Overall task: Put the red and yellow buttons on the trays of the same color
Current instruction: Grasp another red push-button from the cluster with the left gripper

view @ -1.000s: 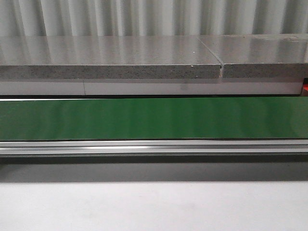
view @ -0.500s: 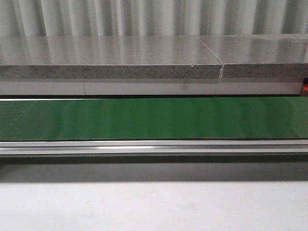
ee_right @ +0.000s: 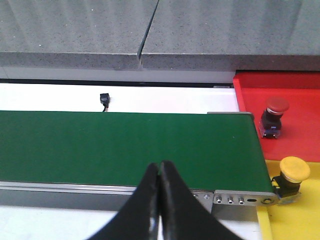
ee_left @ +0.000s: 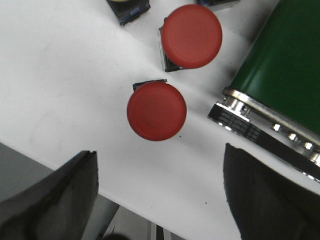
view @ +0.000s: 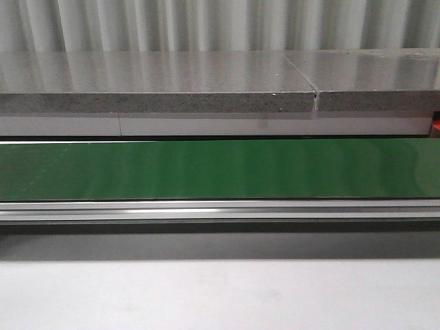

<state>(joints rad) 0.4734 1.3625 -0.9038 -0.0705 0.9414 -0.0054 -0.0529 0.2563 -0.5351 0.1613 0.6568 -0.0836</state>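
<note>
The nearer red button stands clear of the metal rail [ee_left: 235, 113] and is midway ahead of both fingers, so my left gripper keeps going forward until the button has one finger on each side of its cap [ee_left: 156, 111].
In the left wrist view two red buttons stand on the white table, one [ee_left: 156, 111] nearer my fingers and one [ee_left: 191, 36] farther off by the green belt [ee_left: 290, 70]. My left gripper [ee_left: 160, 192] is open above the table, with nothing between its fingers and the nearer button just beyond them. In the right wrist view my right gripper [ee_right: 159, 166] is shut and empty over the belt's [ee_right: 125, 145] near rail. A red button [ee_right: 275, 114] stands on the red tray [ee_right: 300, 95] and a yellow button [ee_right: 293, 173] on the yellow tray [ee_right: 295, 220]. Neither gripper shows in the front view.
The corner of another button base [ee_left: 129, 9] shows at the edge of the left wrist view. A grey stone slab [view: 158, 86] runs behind the green conveyor belt [view: 220, 168]. The belt's metal end roller and rail [ee_left: 260, 135] lie close to my left fingers. A small black part [ee_right: 104, 99] sits behind the belt.
</note>
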